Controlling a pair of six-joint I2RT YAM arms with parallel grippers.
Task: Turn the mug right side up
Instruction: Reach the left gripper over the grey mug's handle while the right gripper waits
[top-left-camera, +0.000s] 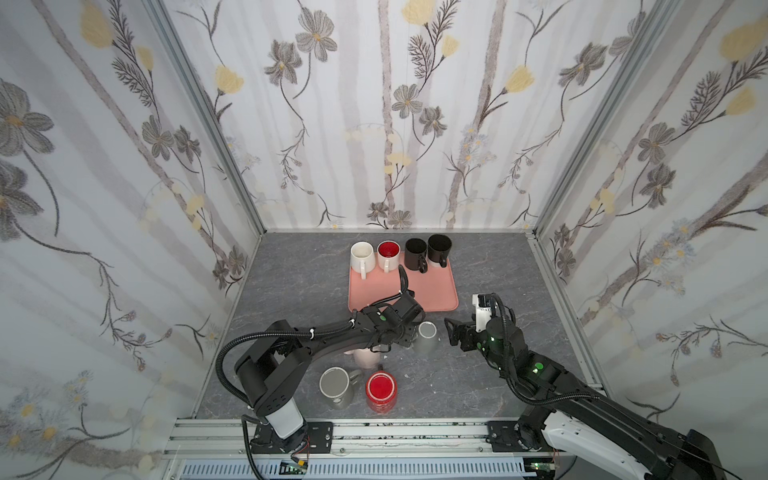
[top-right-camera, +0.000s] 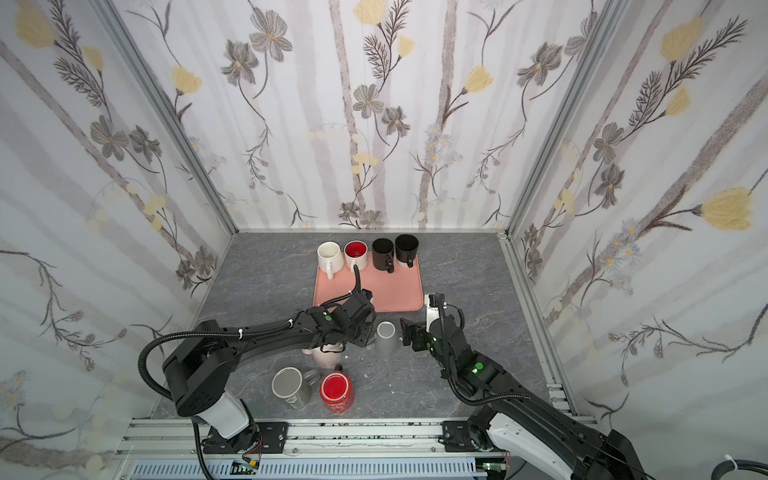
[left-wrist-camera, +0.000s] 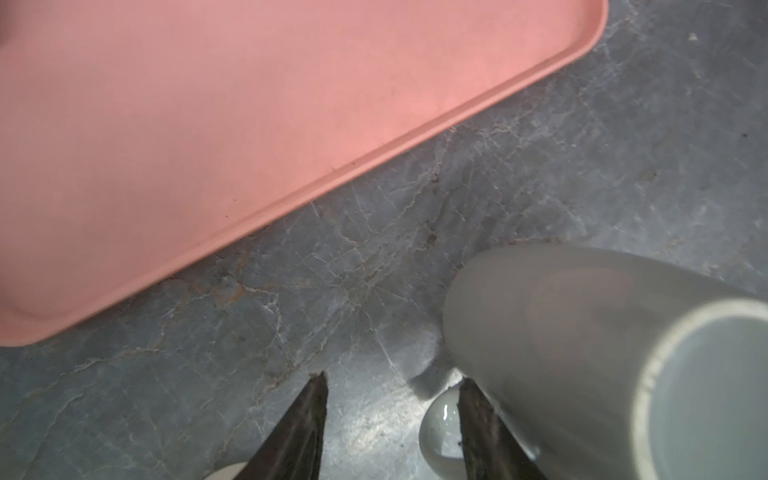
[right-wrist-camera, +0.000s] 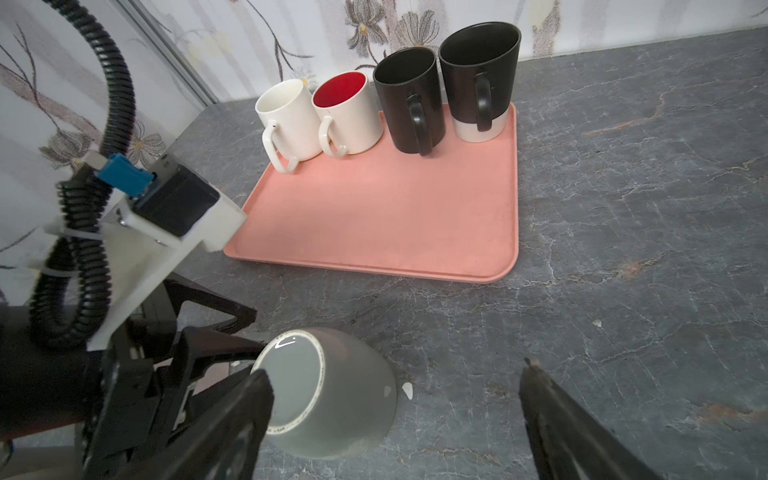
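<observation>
The grey mug's handle (left-wrist-camera: 441, 428) is resting against one finger of my left gripper, so next I keep the gripper half open, move toward the mug (top-left-camera: 426, 336) and centre the fingers on the handle.
A grey mug (top-left-camera: 426, 337) (top-right-camera: 385, 337) stands upside down on the table in front of the pink tray, its unglazed base ring facing up. My left gripper (left-wrist-camera: 392, 376) reaches it from the left. Its jaws stand apart, with the mug's glossy handle (left-wrist-camera: 440, 436) between them, against one finger (left-wrist-camera: 478, 428). The other finger (left-wrist-camera: 307, 419) is clear of the handle. My right gripper (right-wrist-camera: 395, 370) hovers on the mug's right side, wide open and holding nothing. In the right wrist view the mug (right-wrist-camera: 332, 395) sits beside one finger (right-wrist-camera: 237, 419).
The pink tray (top-left-camera: 432, 293) carries several upright mugs along its far edge. Near the front stand an upright grey mug (top-left-camera: 336, 386) and an upside-down red mug (top-left-camera: 381, 390). A pale pink mug (top-left-camera: 368, 358) lies partly under the left arm.
</observation>
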